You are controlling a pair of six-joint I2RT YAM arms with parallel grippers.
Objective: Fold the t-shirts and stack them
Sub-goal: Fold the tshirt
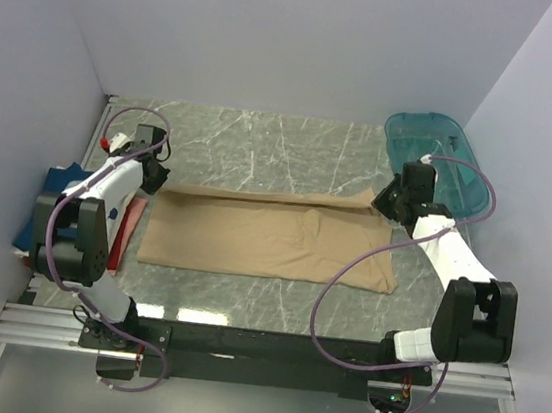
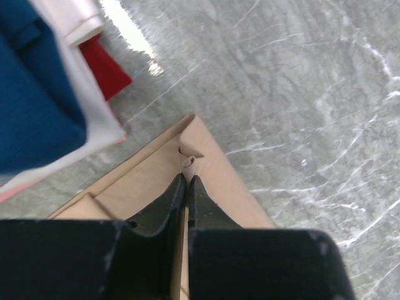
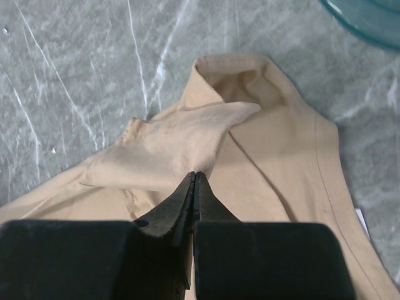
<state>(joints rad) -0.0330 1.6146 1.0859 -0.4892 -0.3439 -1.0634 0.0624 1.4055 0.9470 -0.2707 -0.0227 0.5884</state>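
The sleeve in my right gripper [image 1: 360, 201] is folding over the spread tan t-shirt. I should pull it next toward the t-shirt's near side [image 1: 366, 253] until the sleeve is flat.
The tan t-shirt [image 1: 267, 238] lies spread across the middle of the marble table, its far edge folded over toward the near side. My left gripper [image 1: 154, 180] is shut on the shirt's far-left corner [image 2: 189, 164], a small pucker of cloth showing at the fingertips. At the far right my right gripper [image 1: 387, 208] is shut on a sleeve [image 3: 181, 147] folded over near the collar [image 3: 240, 78]. A navy t-shirt [image 1: 41, 213] and a red one [image 1: 130, 231] lie under my left arm at the left edge; both appear in the left wrist view as navy [image 2: 34, 103] and red [image 2: 107, 70].
A teal plastic tub [image 1: 437, 166] sits at the far right corner, close behind my right gripper; its rim [image 3: 369, 22] shows in the right wrist view. White walls close in the table on the left, back and right. A black rail [image 1: 259, 346] runs along the near edge.
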